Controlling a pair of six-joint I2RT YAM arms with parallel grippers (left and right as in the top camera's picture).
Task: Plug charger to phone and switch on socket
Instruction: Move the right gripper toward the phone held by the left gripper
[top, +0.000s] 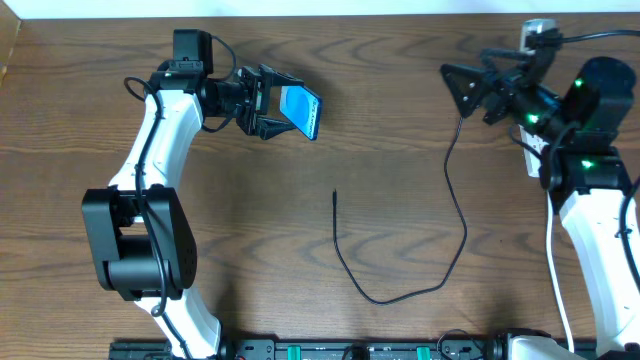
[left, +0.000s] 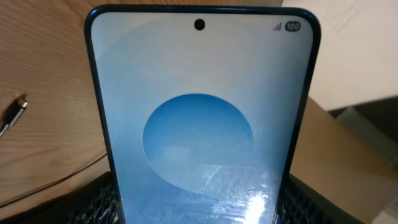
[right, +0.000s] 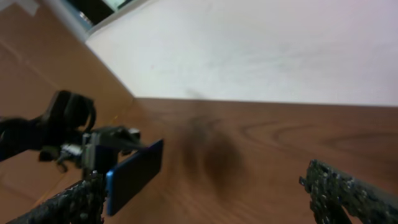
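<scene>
The phone's loose end (top: 311, 114) sticks out clear of my left gripper, so my open right gripper should keep going toward that end (top: 315, 118) and close across its thickness.
My left gripper (top: 268, 108) is shut on the phone (top: 301, 111) and holds it tilted above the table at the back left. In the left wrist view the phone (left: 202, 118) fills the frame, its blue-circle wallpaper facing the camera. The charger (top: 452, 210) is a thin black cable curving across the table's middle, with its plug tip (top: 334, 195) free on the wood. The tip also shows in the left wrist view (left: 13, 113). My right gripper (top: 468, 88) is open and empty, raised at the back right. The phone shows in the right wrist view (right: 134, 174). The socket is mostly hidden behind my right arm.
A white cord (top: 556, 270) runs down the right side beside my right arm. A pale wall (right: 261, 50) borders the table's far edge. Black hardware lines the table's front edge (top: 330, 350).
</scene>
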